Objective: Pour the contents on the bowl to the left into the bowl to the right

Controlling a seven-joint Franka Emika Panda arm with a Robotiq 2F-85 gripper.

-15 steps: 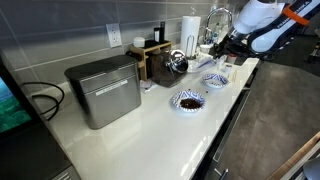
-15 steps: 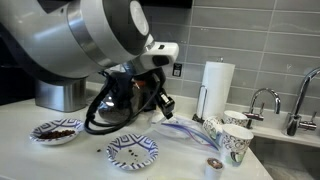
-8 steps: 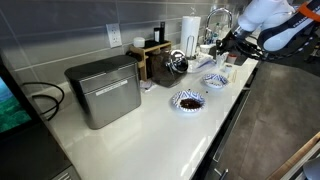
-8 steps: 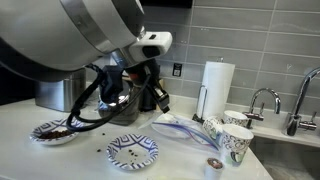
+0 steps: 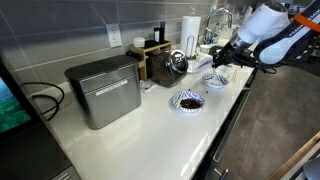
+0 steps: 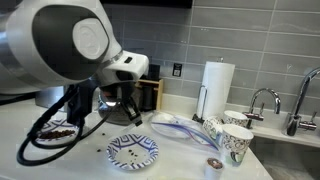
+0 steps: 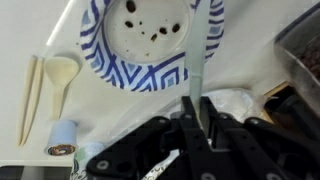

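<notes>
Next, I swing back toward the other bowl (image 5: pixel 188 101), because the dark contents lie in that bowl while my gripper hangs beside the bowl with a few specks (image 6: pixel 132 152).
The left bowl (image 6: pixel 55 131) holds dark contents and is half hidden behind my arm's cables; it also shows in an exterior view (image 5: pixel 188 100). The right bowl (image 6: pixel 132 151), white with blue stripes, carries only a few dark specks. It fills the top of the wrist view (image 7: pixel 150 35) and shows in an exterior view (image 5: pixel 214 79). My gripper (image 7: pixel 193 103) hangs just above and beside this right bowl (image 5: pixel 218 60). Its jaws are shut on a thin grey stick (image 7: pixel 198 50) that reaches over the bowl's rim.
A paper towel roll (image 6: pixel 213 85), paper cups (image 6: pixel 235 140) and a faucet (image 6: pixel 265 100) stand past the right bowl. A crumpled plastic bag (image 7: pixel 238 105), a wooden spoon (image 7: pixel 60 75) and a small cup (image 7: pixel 62 140) lie nearby. A metal box (image 5: pixel 103 90) and a glass jar of coffee beans (image 5: pixel 177 62) stand along the wall.
The arm has moved a short way left and down over the counter, to just above the right bowl. The jaws stayed shut throughout.
</notes>
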